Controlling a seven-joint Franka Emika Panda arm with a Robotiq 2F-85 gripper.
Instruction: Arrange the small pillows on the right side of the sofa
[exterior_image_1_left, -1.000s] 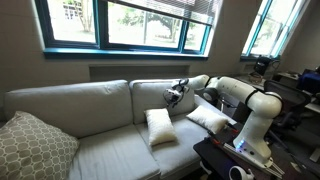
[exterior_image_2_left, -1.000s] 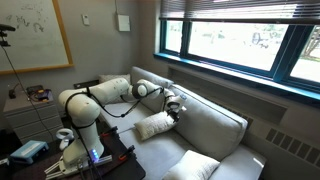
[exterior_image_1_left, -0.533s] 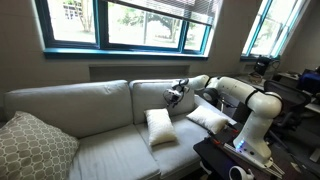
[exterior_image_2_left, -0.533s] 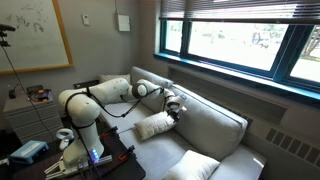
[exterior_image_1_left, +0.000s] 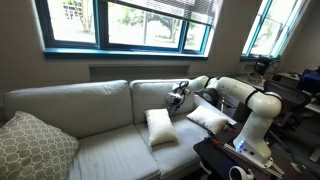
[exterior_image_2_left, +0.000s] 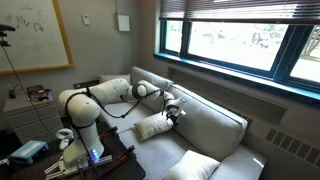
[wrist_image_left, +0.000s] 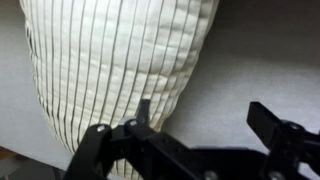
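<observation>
The pillow's edge (wrist_image_left: 182, 85) touches only one finger and the gap is over the seat. Next, my gripper moves back, tilts and straddles the ribbed white pillow's side (wrist_image_left: 160, 80).
Two small white pillows lie on the right part of the sofa (exterior_image_1_left: 95, 150): one stands propped at the seat's middle (exterior_image_1_left: 158, 127) (exterior_image_2_left: 155, 126), the other lies near the right arm (exterior_image_1_left: 208, 118). Both also show in an exterior view, one by the arm and one lower down (exterior_image_2_left: 195, 167). My gripper (exterior_image_1_left: 177, 96) hovers in front of the sofa's back cushion (exterior_image_2_left: 215, 125), above and between the pillows. In the wrist view a ribbed white pillow (wrist_image_left: 120, 60) fills the upper left. My gripper (wrist_image_left: 205, 125) is open and empty, its left finger at the pillow's edge.
A larger beige lattice cushion (exterior_image_1_left: 30, 145) leans at the sofa's far left end. Windows run above the sofa back. The robot's base and a dark table (exterior_image_1_left: 225, 160) stand off the sofa's right end, with cluttered desks behind (exterior_image_2_left: 35, 95).
</observation>
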